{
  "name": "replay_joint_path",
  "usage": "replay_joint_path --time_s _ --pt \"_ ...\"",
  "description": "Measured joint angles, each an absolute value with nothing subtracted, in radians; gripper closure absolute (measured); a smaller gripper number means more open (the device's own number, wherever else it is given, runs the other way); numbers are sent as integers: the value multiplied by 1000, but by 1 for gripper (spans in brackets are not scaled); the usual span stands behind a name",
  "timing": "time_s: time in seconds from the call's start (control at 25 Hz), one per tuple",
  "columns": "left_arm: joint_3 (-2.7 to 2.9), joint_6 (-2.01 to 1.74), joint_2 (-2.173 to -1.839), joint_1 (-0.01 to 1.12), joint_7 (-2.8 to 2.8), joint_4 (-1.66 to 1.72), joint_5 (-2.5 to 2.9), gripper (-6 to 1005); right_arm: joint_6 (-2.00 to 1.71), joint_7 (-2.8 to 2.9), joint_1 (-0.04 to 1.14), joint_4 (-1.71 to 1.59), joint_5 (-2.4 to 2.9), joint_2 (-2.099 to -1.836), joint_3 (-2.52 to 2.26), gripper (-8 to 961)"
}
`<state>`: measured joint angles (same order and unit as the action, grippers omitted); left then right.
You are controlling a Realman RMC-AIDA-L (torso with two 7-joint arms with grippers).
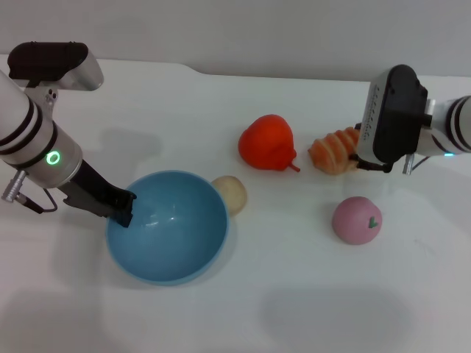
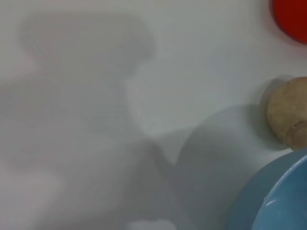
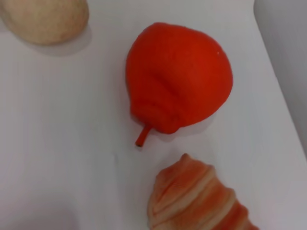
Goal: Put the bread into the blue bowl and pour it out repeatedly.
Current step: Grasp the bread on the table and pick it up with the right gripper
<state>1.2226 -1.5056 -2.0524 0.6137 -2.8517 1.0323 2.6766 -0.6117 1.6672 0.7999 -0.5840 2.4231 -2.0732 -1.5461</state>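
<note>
I should keep moving my right gripper, with its open fingers across the bread's narrow width (image 1: 344, 150), toward the bread's end (image 1: 357, 151) away from the red fruit and close it there.
The blue bowl (image 1: 173, 228) stands upright at the near left of the white table, and nothing lies in it. My left gripper (image 1: 124, 209) is at the bowl's left rim, shut on that rim. A slice of the bowl (image 2: 280, 201) shows in the left wrist view. The bread (image 1: 333, 151), golden-orange with pale ridges, lies on the table at the right. My right gripper (image 1: 364, 160) hangs over the bread's right end and hides that end. Only the pointed end of the bread (image 3: 196, 199) shows in the right wrist view.
A red pear-shaped fruit (image 1: 268, 142) lies just left of the bread. A small beige ball (image 1: 232, 193) touches the bowl's far right rim. A pink ball (image 1: 356, 220) sits in front of the bread. The table's far edge runs behind them.
</note>
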Motion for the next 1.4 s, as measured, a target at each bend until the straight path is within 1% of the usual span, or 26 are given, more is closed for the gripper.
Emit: replay_joint_path --time_s 0.96,1.04,1.4 --pt "1223 -1516 -2052 615 -2853 1039 2672 1000 -410 1661 777 -452 2279 -2079 -1582 420" --pt "1223 -1517 -2052 615 -2853 1040 2672 1000 -380 1661 772 -450 2273 -2080 -1583 494" --pt "1223 -1543 -2051 638 -2853 1040 2673 999 -365 1671 750 -467 2139 -2077 -1573 589"
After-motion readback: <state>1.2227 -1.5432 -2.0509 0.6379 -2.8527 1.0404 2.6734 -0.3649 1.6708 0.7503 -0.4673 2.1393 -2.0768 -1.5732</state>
